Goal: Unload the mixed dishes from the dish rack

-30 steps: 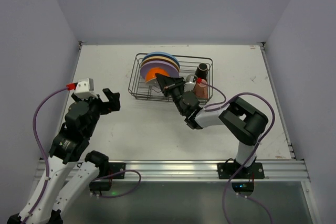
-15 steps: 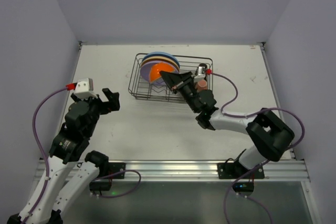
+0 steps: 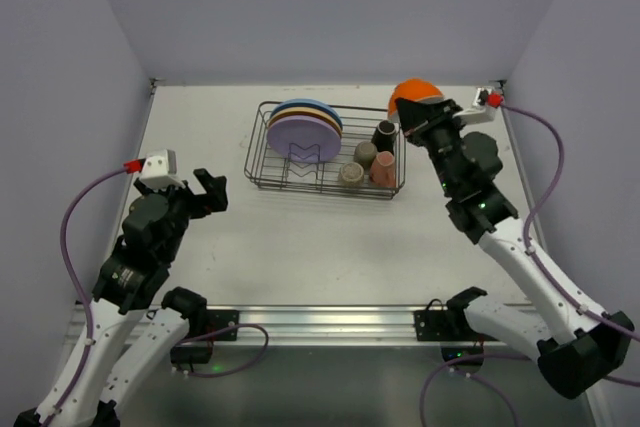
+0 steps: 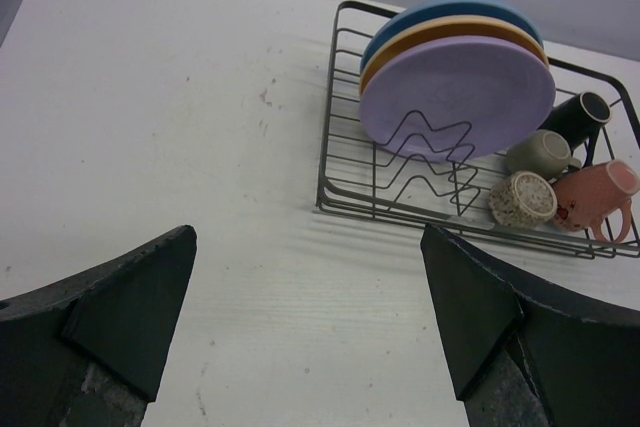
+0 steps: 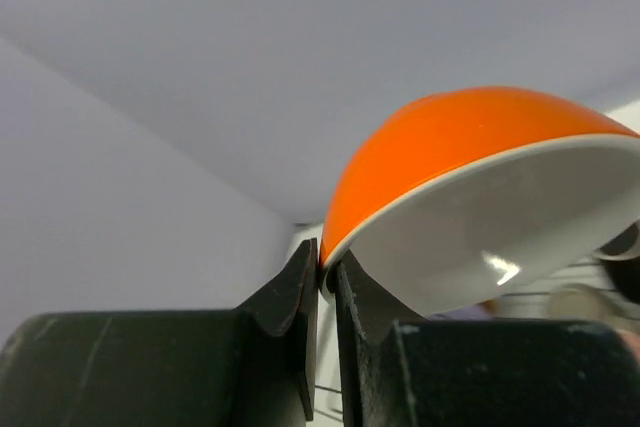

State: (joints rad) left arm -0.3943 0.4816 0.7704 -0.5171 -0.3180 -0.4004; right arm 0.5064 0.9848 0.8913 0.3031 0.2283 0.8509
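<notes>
The orange bowl point(image 3: 413, 91) is hanging clear of the rack. My right gripper should go on carrying it to the open tabletop point(image 3: 427, 173) beside the rack until the bowl's base rests there.
My right gripper point(image 3: 410, 109) is shut on the rim of the orange bowl point(image 3: 410, 95), white inside, and holds it in the air past the rack's right end; the right wrist view shows the rim point(image 5: 470, 157) pinched between the fingers point(image 5: 300, 287). The black wire dish rack point(image 3: 262, 159) stands at the table's back middle. In it the plates stand on edge at the left, purple point(image 3: 303, 134) in front, yellow-tan and blue point(image 3: 300, 105) behind. The dark brown cup point(image 3: 384, 133), olive-grey cup point(image 3: 364, 153), beige cup point(image 3: 351, 174) and pink cup point(image 3: 383, 169) lie at its right end. My left gripper point(image 3: 207, 190) is open and empty, left of the rack.
White walls close the table at the back and both sides. The right arm's cable point(image 3: 545, 157) hangs along the right wall. The rack also shows in the left wrist view point(image 4: 345, 197), ahead and to the right of the open fingers point(image 4: 130, 297).
My right gripper has lifted the orange bowl out of the rack and swung it right and back, to above the rack's right end. The left arm has not moved.
</notes>
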